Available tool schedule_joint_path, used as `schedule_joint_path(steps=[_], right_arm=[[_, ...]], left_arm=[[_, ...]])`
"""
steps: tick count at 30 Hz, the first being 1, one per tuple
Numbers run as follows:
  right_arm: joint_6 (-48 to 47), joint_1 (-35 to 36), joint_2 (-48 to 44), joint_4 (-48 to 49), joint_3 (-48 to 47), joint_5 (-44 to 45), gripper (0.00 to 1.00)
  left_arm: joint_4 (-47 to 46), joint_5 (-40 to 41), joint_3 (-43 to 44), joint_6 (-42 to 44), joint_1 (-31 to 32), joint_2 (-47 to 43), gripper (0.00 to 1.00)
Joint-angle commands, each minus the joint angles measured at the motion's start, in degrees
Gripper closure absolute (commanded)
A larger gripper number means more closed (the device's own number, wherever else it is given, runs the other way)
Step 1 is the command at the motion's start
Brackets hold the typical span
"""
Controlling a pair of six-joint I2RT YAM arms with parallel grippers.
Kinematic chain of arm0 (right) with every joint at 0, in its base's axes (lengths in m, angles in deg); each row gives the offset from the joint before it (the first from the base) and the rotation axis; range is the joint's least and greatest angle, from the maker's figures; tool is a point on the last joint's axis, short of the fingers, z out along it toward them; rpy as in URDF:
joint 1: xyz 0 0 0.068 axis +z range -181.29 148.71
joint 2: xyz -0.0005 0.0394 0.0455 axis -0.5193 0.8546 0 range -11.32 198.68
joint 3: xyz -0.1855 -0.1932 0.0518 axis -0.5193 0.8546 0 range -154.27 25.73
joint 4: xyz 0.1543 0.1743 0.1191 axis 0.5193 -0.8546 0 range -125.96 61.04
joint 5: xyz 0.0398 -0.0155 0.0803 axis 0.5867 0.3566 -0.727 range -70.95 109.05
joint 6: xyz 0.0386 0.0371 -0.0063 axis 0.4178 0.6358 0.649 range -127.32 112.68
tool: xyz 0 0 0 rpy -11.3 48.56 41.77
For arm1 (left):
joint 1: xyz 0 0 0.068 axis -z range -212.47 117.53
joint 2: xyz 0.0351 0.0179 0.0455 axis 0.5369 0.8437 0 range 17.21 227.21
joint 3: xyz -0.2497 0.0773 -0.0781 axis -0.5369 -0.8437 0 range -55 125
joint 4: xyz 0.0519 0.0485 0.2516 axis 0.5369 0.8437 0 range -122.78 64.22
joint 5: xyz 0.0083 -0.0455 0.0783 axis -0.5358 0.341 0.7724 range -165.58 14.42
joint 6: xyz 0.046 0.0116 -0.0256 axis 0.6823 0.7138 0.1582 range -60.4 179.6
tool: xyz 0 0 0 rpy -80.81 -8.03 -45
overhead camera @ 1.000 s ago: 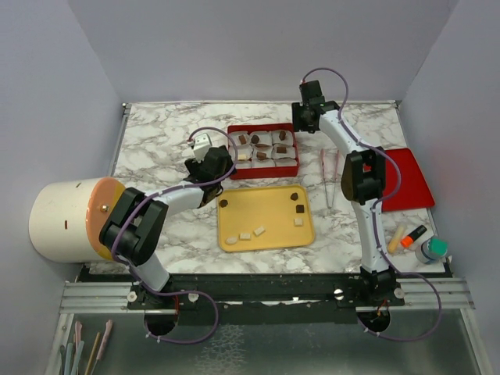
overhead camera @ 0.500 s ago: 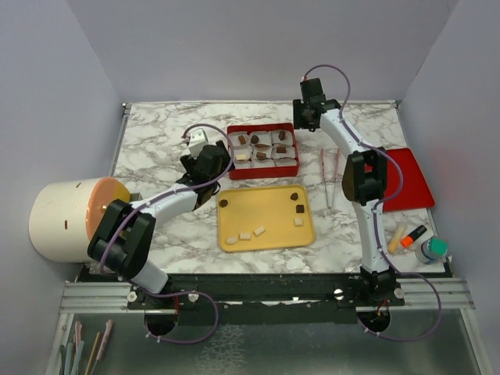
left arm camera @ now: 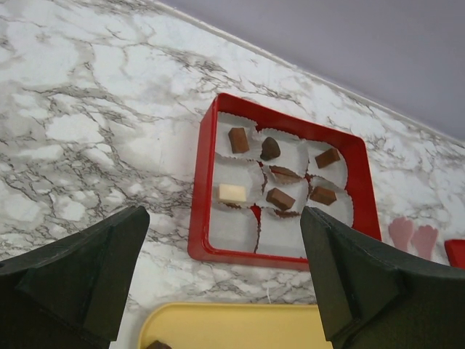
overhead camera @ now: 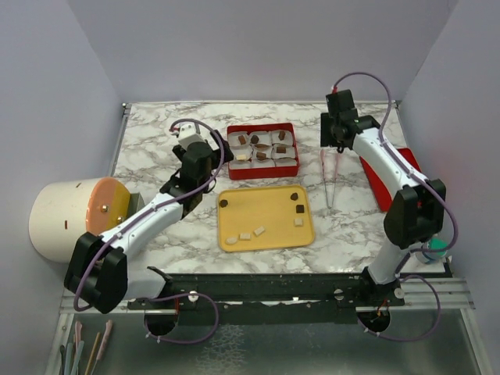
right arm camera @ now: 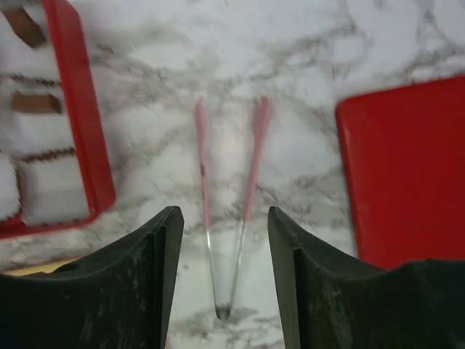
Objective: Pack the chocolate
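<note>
The red lid's long edge (overhead camera: 370, 178) is clear of the pink tweezers (overhead camera: 337, 166). My right gripper should keep moving over, open, until its fingers are on both sides of that edge and close.
The chocolate (overhead camera: 293, 196) lies partly on a yellow tray (overhead camera: 266, 246), dark pieces at the back and pale ones (overhead camera: 245, 235) near the front. More brown pieces (left arm camera: 280, 198) and a white one (left arm camera: 233, 193) sit in paper cups in the red box (overhead camera: 263, 127) (left arm camera: 200, 218). My left gripper (overhead camera: 199, 168) (left arm camera: 224, 211) hangs wide open and empty, left of the box, above the tray's back left corner. My right gripper (overhead camera: 337, 139) (right arm camera: 224, 211) stands open above pink tweezers (overhead camera: 330, 176) (right arm camera: 254, 153) that lie flat on the marble, apart from the fingers.
A red lid (overhead camera: 414, 187) (right arm camera: 407, 167) lies right of the tweezers, partly under the right arm. A big white cylinder with an orange face (overhead camera: 66, 219) stands at the left edge. Markers (overhead camera: 410, 234) and a green-capped jar (overhead camera: 434, 248) sit at the near right.
The right arm has swung right, from the box's back right corner to over the tweezers. The left arm has risen almost straight up.
</note>
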Motion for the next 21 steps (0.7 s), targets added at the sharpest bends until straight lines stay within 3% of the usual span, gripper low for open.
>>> schedule_joint_path(steps=[1,10,21], right_arm=[[1.6,-2.6,-5.7,-1.5,13.7,0.8,0.44],[1.1,-10.2,-9.5,1.2,23.3,-1.4,0.45],[-2.0,-17.2,-6.9,1.5,20.2,-4.6,0.45]], left_arm=[[2.4,-3.0,-3.4,-0.6,2.0,-4.1,0.03],[3.0,-3.8,-6.8,-2.1,4.9,-9.8,0.04],[3.5,-3.6,-9.7,-3.5,8.8,-15.3,0.04]])
